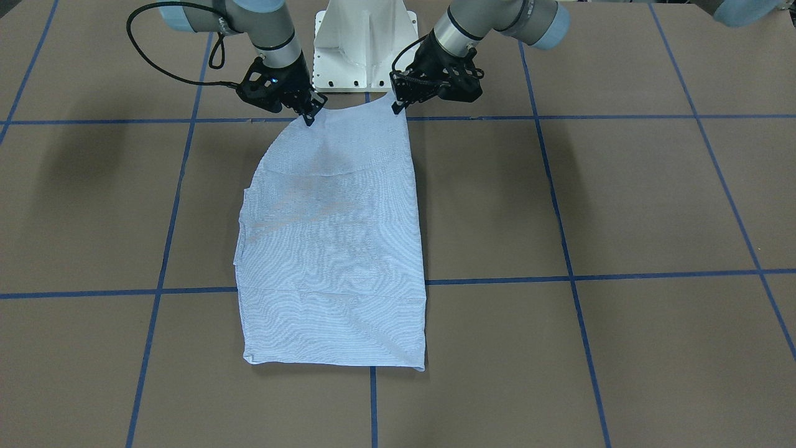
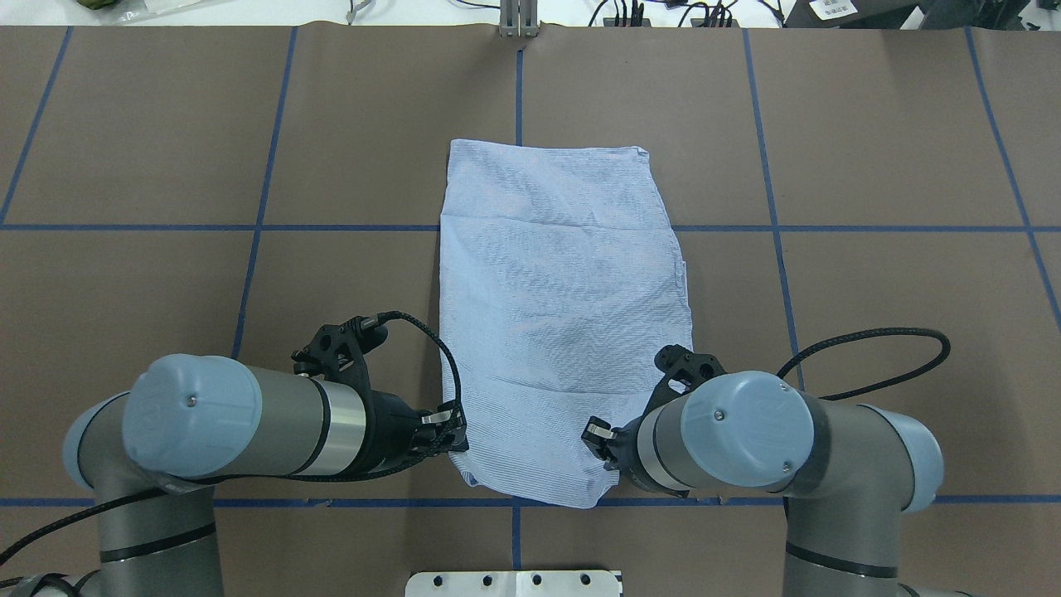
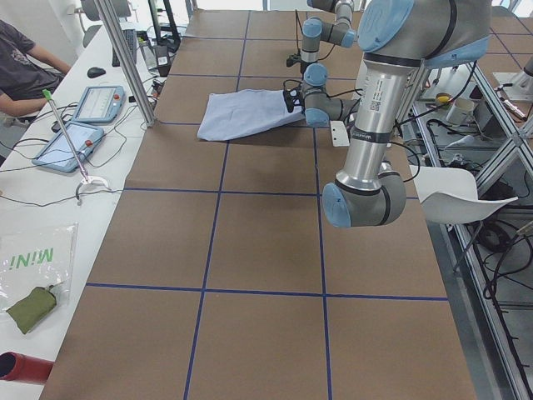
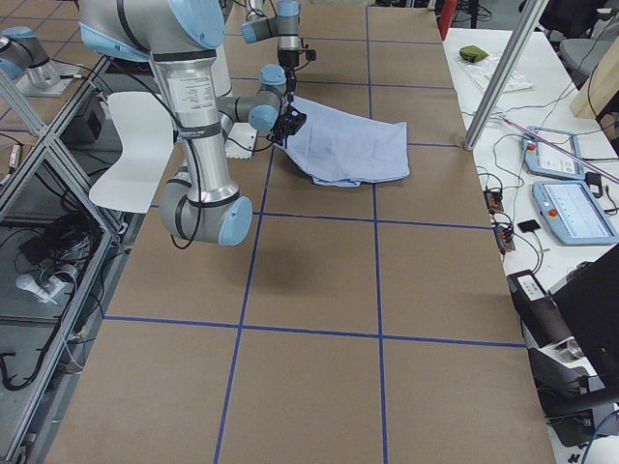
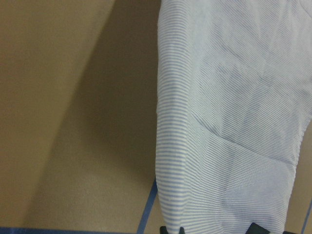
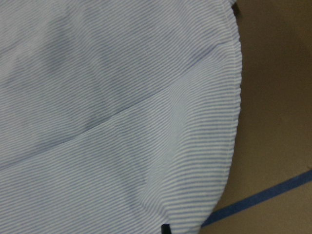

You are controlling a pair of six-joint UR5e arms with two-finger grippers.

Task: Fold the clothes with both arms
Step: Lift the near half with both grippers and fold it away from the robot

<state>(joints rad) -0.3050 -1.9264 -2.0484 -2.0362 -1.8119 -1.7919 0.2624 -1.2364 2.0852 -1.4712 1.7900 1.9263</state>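
Note:
The shirt's far end sits far from my base. Next, I pull the shirt back toward the white pedestal with both grippers before folding its near end over.
The light blue striped cloth lies as a long folded panel in the middle of the brown table, its far end flat. The end nearest the robot is raised a little between both grippers. My left gripper is shut on one near corner, on the right of the front-facing view and on the left from overhead. My right gripper is shut on the other near corner. Both wrist views show striped cloth close up, with bare table beside it. No collar, buttons or sleeves can be seen.
The white pedestal base stands just behind the grippers. Blue tape lines grid the brown table. A person sits at a side bench with tablets. A metal post stands at the far side.

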